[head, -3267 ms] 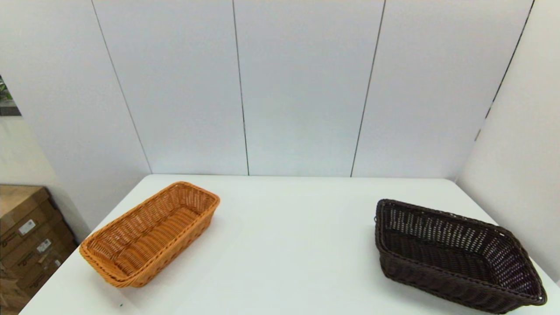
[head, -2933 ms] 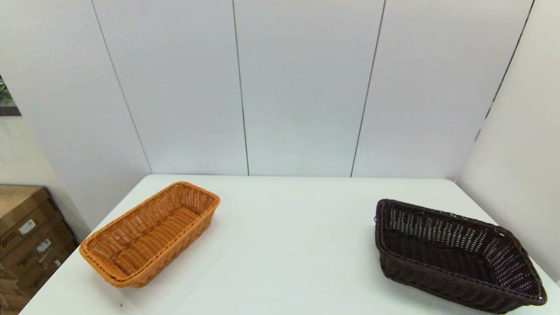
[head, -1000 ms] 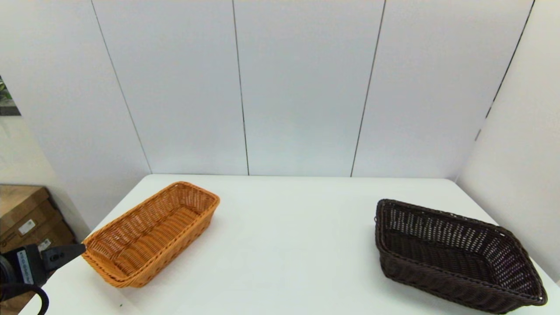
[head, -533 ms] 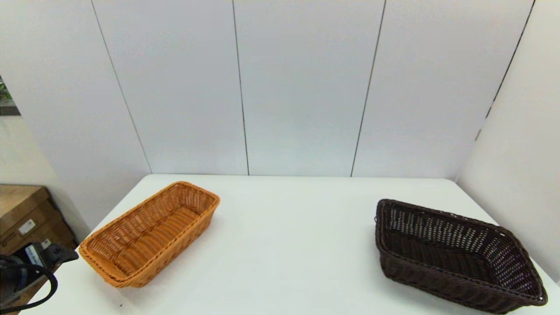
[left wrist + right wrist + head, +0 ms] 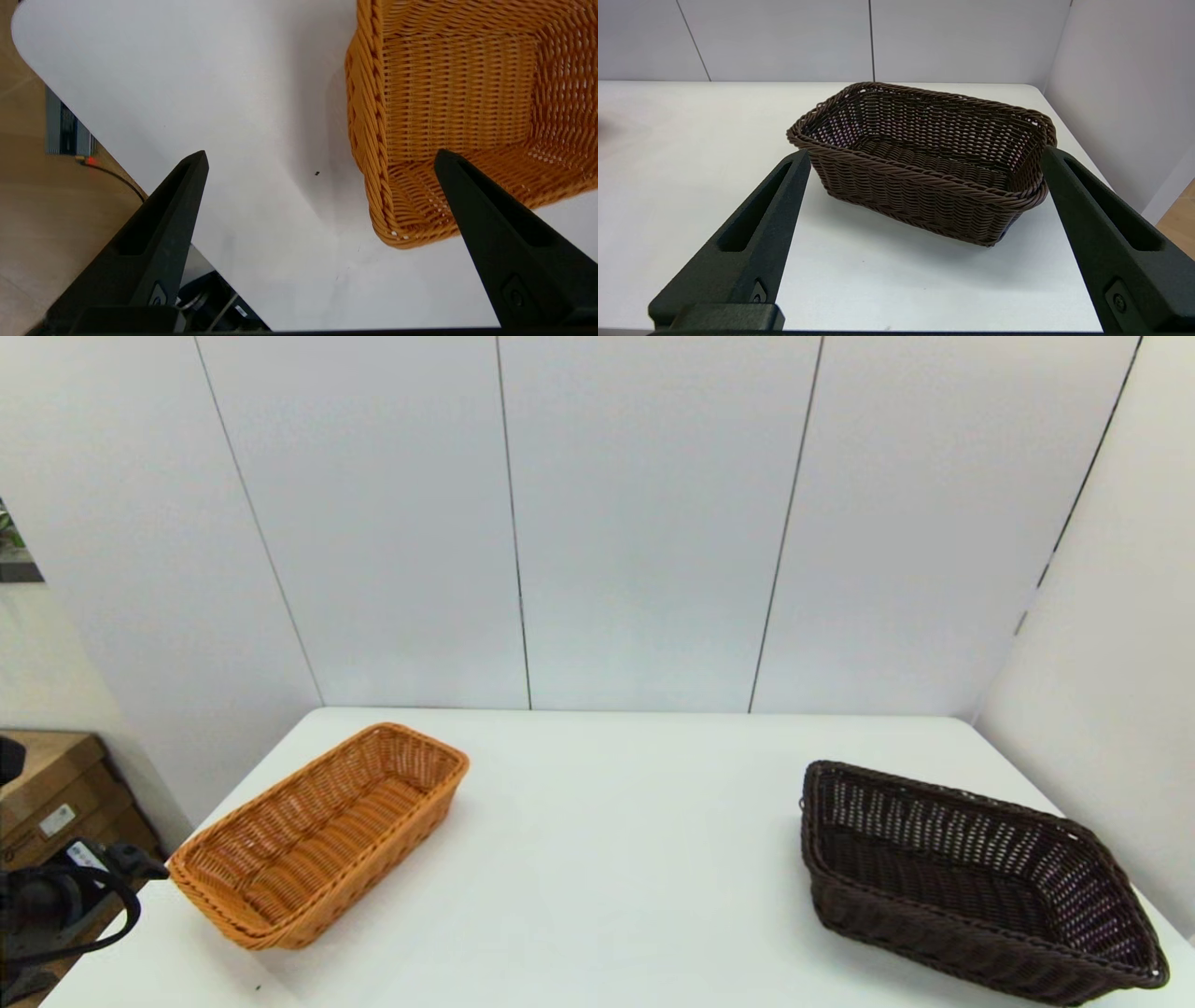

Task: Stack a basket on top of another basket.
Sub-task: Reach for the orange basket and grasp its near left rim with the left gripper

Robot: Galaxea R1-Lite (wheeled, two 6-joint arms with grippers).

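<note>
The orange-tan basket's woven sides point(image 5: 375, 864) slope up and outward around an empty bottom, so I expect the orange-tan basket to swing around as one piece when I carry it by its rim.
The dark brown basket point(image 5: 971, 877) rests on the white table point(image 5: 607, 859) at the right; the right wrist view shows it point(image 5: 920, 186) a short way ahead. My right gripper point(image 5: 925, 150) is open and short of it, out of the head view. The orange-tan basket point(image 5: 322, 835) sits at the left. My left gripper point(image 5: 321, 154) is open above that basket's near end point(image 5: 458, 93): one finger is over the inside, the other over bare table, and the braided rim runs between them. In the head view the left gripper point(image 5: 140, 866) shows at the table's left edge.
Cardboard boxes point(image 5: 56, 803) stand on the floor left of the table. White wall panels point(image 5: 653, 569) close off the back, and a side panel point(image 5: 1102, 709) stands close to the dark basket. The table's near left corner point(image 5: 154, 154) drops to the floor.
The left arm came into the head view at the lower left beside the orange-tan basket, then came slightly further into view. Neither basket has moved.
</note>
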